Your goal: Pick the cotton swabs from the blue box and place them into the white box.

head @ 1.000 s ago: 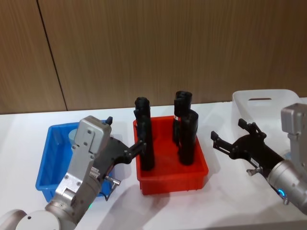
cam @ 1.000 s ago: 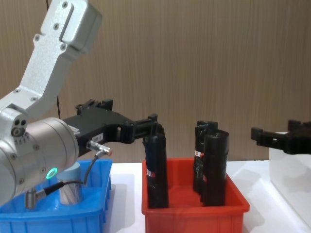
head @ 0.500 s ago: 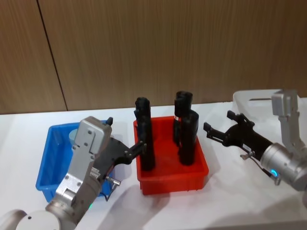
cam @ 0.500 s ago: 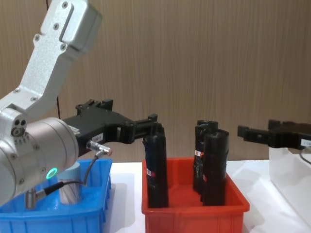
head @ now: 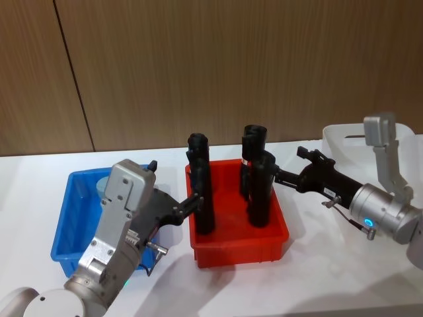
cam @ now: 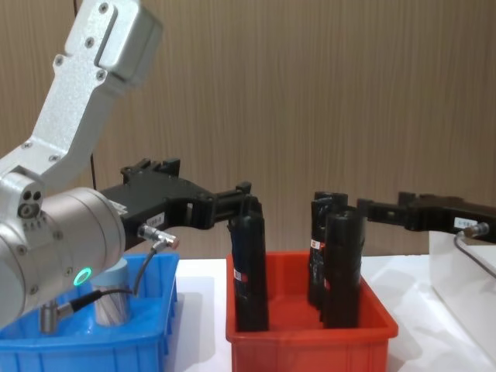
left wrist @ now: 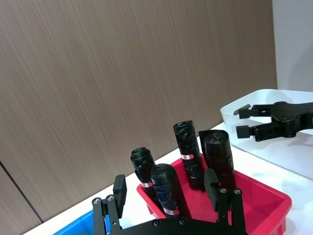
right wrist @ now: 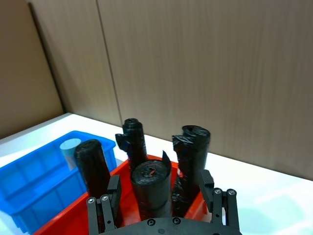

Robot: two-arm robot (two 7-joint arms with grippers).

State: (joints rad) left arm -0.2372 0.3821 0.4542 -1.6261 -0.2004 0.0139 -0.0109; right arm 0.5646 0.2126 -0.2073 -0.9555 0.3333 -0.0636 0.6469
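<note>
I expect the front black roll [cam: 342,267] to hang stiff and stay rolled when I lift it by its top, since it stands upright with straight, snugly wrapped sides [cam: 341,291].
A cotton swabs jar [head: 102,185] with a pale blue lid stands at the back of the blue box [head: 69,218], also seen in the chest view [cam: 112,298] and the right wrist view [right wrist: 70,149]. My left gripper [head: 173,183] hovers open between the blue box and the red bin, its fingers [left wrist: 211,182] spread wide with nothing between them. My right gripper [head: 287,166] is open and empty, reaching over the red bin's right side beside the black rolls. The white box [head: 350,140] stands at the far right, behind the right arm.
A red bin [head: 238,241] in the middle holds several tall black wrapped rolls [head: 260,188] standing upright. A wooden wall runs close behind the table. White tabletop lies in front of the bins and between the red bin and the white box [cam: 461,279].
My right gripper has swung left from near the white box to over the red bin's right side. The left arm has not moved.
</note>
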